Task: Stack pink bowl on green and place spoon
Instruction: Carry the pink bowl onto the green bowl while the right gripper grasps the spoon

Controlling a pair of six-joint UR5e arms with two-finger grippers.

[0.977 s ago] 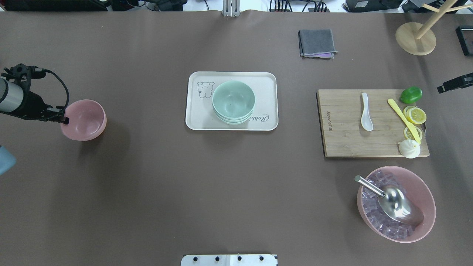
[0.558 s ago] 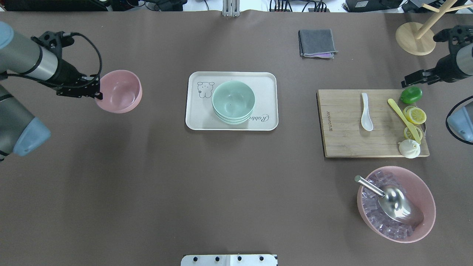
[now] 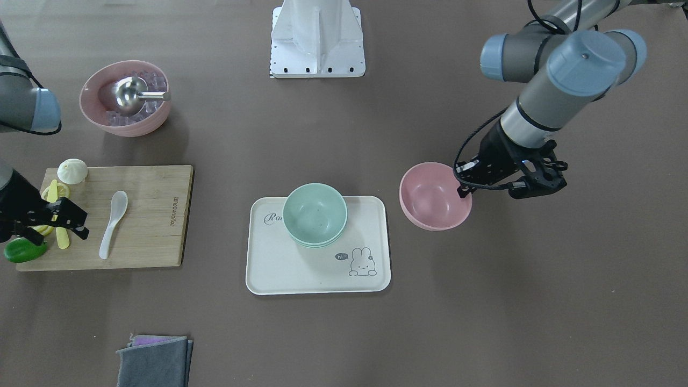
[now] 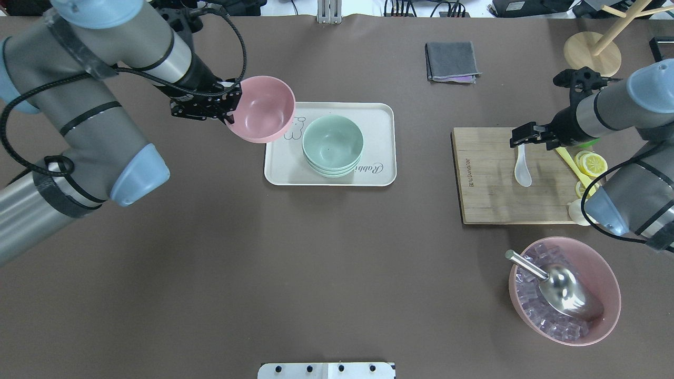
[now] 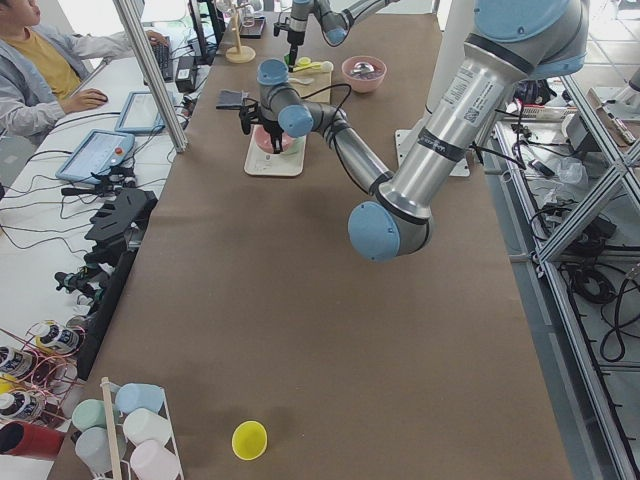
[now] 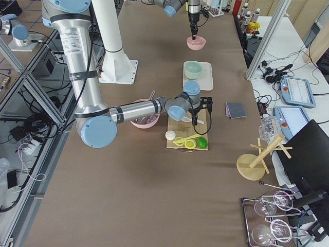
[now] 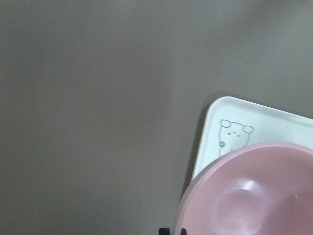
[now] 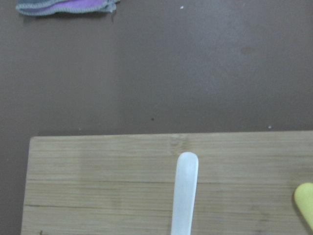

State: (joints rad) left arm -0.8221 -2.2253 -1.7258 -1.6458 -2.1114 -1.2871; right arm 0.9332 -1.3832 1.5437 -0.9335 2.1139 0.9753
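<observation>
The white spoon (image 3: 113, 223) is about as long as the width of the small pink bowl (image 3: 435, 196). The spoon's handle should stick out over the pink bowl's rim when I put the spoon down.
My left gripper (image 4: 229, 108) is shut on the rim of the small pink bowl (image 4: 261, 108) and holds it in the air beside the tray's left far corner. It also shows in the front view (image 3: 434, 196) and the left wrist view (image 7: 254, 196). A stack of green bowls (image 4: 333, 145) stands on the white tray (image 4: 379, 113). The white spoon (image 4: 523, 168) lies on the wooden cutting board (image 4: 489, 179). My right gripper (image 4: 520, 138) is open and hovers over the spoon's handle (image 8: 185, 196), not touching it.
A yellow knife (image 4: 574, 163), lemon slices (image 4: 592, 164), a lime (image 3: 21, 250) and a white bun (image 3: 72, 171) sit at the board's right end. A large pink bowl (image 4: 605, 273) with ice cubes and a metal scoop stands near the front right. A grey cloth (image 4: 452, 61) and a wooden stand (image 4: 592, 52) are at the back.
My left arm has carried the pink bowl right and farther back, from the table's left side to the tray's corner. My right arm has come in over the cutting board to the spoon's handle.
</observation>
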